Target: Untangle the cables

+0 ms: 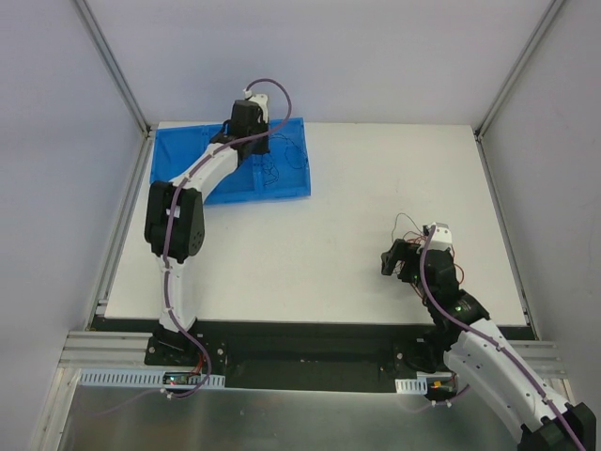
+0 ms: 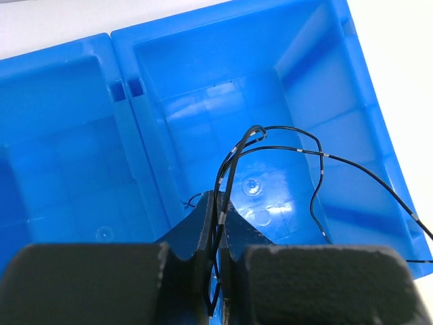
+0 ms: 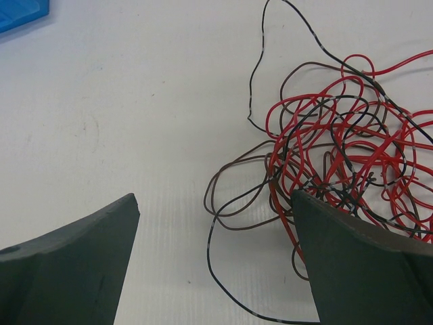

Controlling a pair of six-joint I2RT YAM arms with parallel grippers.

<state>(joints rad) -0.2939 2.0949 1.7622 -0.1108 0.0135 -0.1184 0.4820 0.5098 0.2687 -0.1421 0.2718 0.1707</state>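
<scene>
I should keep moving my left gripper over the compartment's bottom [image 1: 287, 173] and let go there, as the black cable's loops [image 1: 289, 148] hang inside the blue bin's rim, clear of the tangle.
A loose tangle of red, black and brown cables [image 3: 338, 135] lies on the white table, against and partly behind my right finger [image 3: 358, 264]. My right gripper [image 3: 215, 200] is open with a single black strand looping between its fingers; in the top view the gripper [image 1: 399, 260] sits just beside the tangle [image 1: 410, 225]. My left gripper [image 2: 218, 223] is shut on a thin black cable [image 2: 284, 139], whose loops rise over the right compartment of a blue bin [image 2: 203, 68]. In the top view the left gripper [image 1: 264, 150] hangs over that bin [image 1: 188, 155].
The blue bin has three compartments and stands at the table's far left corner; its corner shows in the right wrist view [image 3: 20, 13]. Grey walls with metal frame posts [image 1: 113, 66] enclose the white table [image 1: 357, 188]. Thick purple cables run along both arms.
</scene>
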